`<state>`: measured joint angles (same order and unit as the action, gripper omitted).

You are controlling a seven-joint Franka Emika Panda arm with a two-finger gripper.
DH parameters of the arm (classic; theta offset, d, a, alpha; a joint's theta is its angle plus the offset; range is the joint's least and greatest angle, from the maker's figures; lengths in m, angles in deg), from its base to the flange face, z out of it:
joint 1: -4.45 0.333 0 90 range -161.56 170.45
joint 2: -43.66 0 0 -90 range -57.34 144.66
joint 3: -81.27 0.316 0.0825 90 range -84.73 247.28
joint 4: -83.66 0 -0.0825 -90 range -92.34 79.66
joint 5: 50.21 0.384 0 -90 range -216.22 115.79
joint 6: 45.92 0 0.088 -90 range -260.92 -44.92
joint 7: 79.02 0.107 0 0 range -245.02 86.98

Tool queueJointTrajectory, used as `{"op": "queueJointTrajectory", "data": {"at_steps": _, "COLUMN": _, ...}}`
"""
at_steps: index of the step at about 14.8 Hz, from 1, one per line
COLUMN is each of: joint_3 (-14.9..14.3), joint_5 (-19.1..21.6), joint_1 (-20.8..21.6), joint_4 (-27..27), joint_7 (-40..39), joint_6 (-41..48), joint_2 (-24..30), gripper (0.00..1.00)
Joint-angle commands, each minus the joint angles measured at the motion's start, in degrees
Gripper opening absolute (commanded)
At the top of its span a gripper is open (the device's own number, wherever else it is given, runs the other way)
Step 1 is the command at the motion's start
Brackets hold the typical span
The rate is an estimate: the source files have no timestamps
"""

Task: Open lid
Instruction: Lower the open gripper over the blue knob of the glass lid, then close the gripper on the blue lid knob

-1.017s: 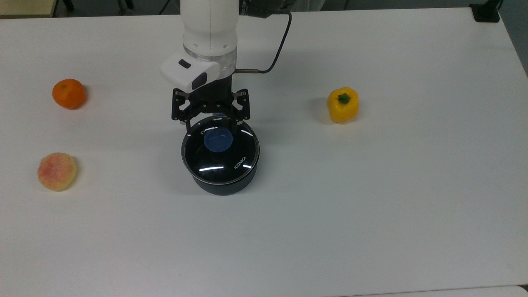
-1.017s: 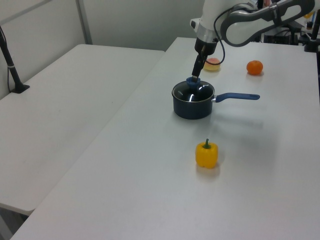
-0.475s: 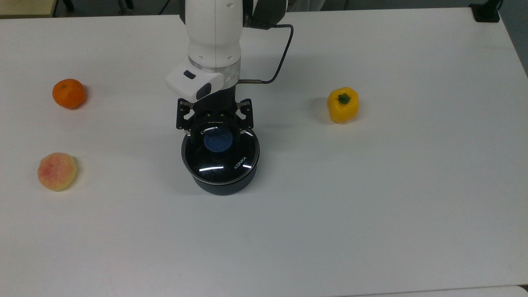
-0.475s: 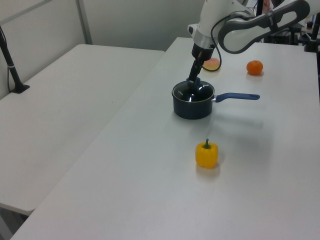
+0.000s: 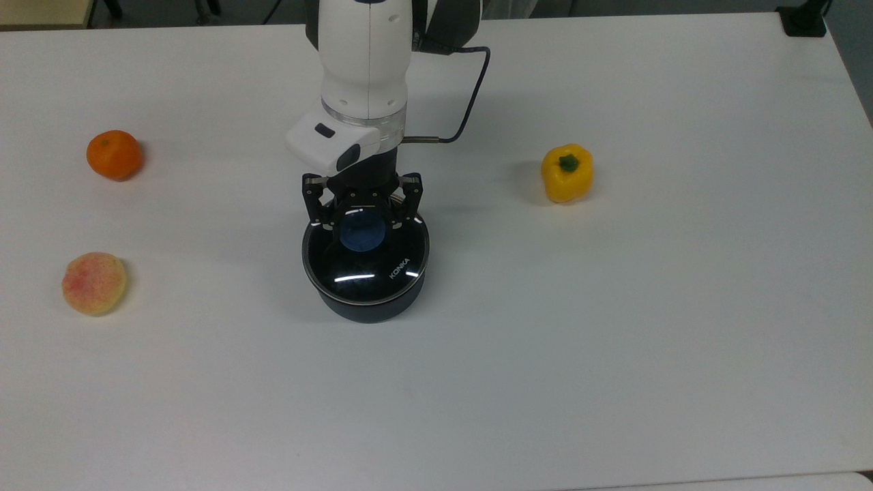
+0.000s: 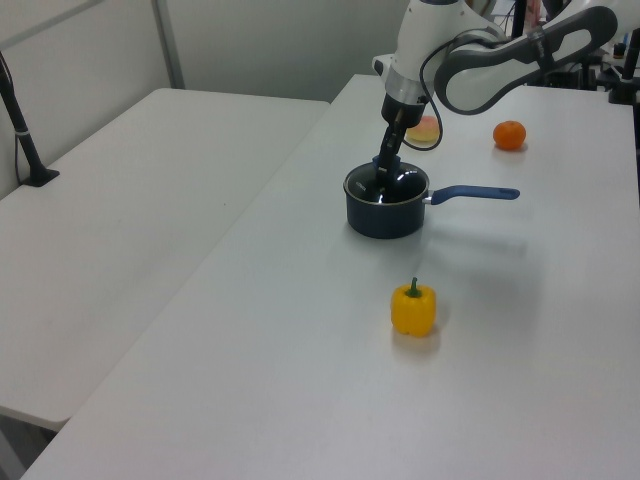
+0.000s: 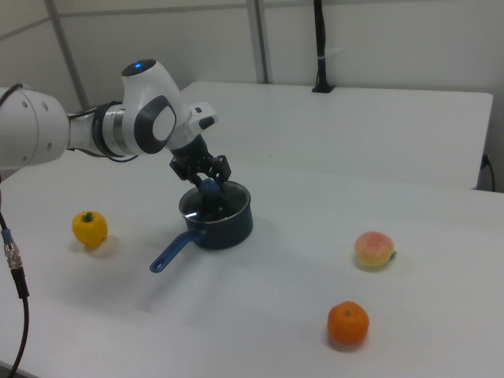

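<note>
My gripper will lift the knob and the glass lid [image 6: 408, 181] will come away, leaving the saucepan standing, since the shiny rim [image 6: 385, 203] rests on top of the saucepan.
The glass lid [image 5: 368, 269] with its blue knob [image 5: 362, 235] sits flat on the dark blue saucepan [image 5: 368, 310] at the table's middle. My gripper [image 5: 363, 219] points down over the lid's middle, closed on the knob, with one finger against each side of it. In the left view the gripper [image 6: 383, 166] reaches the lid [image 6: 396, 184] from above, and the saucepan's handle [image 6: 476, 193] points to the left view's right. In the right view the gripper [image 7: 207, 180] straddles the knob [image 7: 209, 187].
A yellow pepper [image 5: 567, 172] lies to the top view's right of the saucepan. An orange [image 5: 114, 155] and a peach [image 5: 93, 283] lie at the top view's left. The white table [image 5: 614, 341] stretches wide toward the near edge.
The arm has come down and forward, bringing the gripper from behind the knob to around it. The lid has shifted very slightly to the right, and the saucepan has not moved.
</note>
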<state>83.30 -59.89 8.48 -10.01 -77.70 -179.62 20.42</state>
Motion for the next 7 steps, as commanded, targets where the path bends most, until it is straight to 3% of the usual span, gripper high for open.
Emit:
{"op": "queueJointTrajectory", "data": {"at_steps": 1, "joint_3": -0.2, "joint_5": -1.4, "joint_1": 0.5, "joint_4": -0.1, "joint_7": 1.2, "joint_6": -1.1, "joint_2": -0.1, "gripper": 0.25}}
{"op": "queueJointTrajectory", "data": {"at_steps": 7, "joint_3": -0.2, "joint_5": -1.1, "joint_1": 0.2, "joint_4": -0.4, "joint_7": 1.0, "joint_6": -0.1, "joint_2": 2.9, "gripper": 0.24}}
